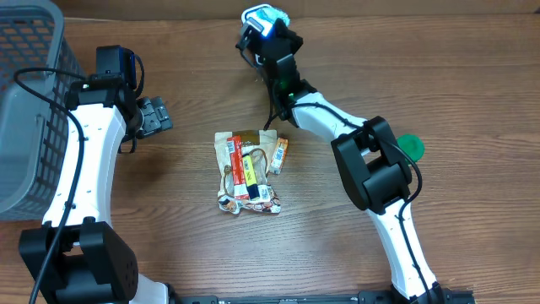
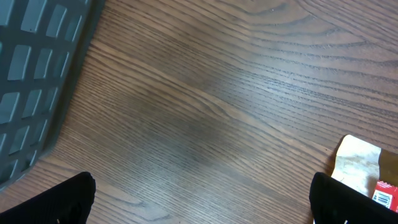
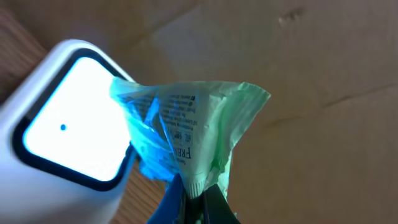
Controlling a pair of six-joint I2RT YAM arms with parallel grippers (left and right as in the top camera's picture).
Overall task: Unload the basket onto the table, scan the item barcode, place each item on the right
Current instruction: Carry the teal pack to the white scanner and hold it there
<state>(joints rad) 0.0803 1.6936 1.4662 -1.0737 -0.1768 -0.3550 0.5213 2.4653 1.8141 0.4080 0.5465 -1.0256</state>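
Note:
I should next carry the packet [image 3: 181, 118] to the right side of the table with my right gripper and put it down there, because it has already been held at the scanner's lit window.
My right gripper [image 3: 198, 208] is shut on the bottom seam of a pale green printed packet [image 3: 199, 118]. It holds the packet up against the lit window of a white barcode scanner [image 3: 59, 134]. From overhead, that gripper [image 1: 268, 35] is at the far middle of the table, with the packet [image 1: 277, 18] beside the scanner [image 1: 252, 16]. My left gripper [image 1: 153, 116] hovers left of the pile, open wide and holding nothing. In its wrist view, the left gripper [image 2: 204, 202] has only bare wood between its two black fingertips [image 2: 69, 198].
A pile of snack packets [image 1: 247, 171] lies mid-table, and its edge [image 2: 359, 163] shows beside my left gripper's right finger. A grey mesh basket [image 1: 25, 101] stands at the left edge, its wall [image 2: 34, 68] close to my left gripper. A green disc [image 1: 411, 146] lies beside the right arm.

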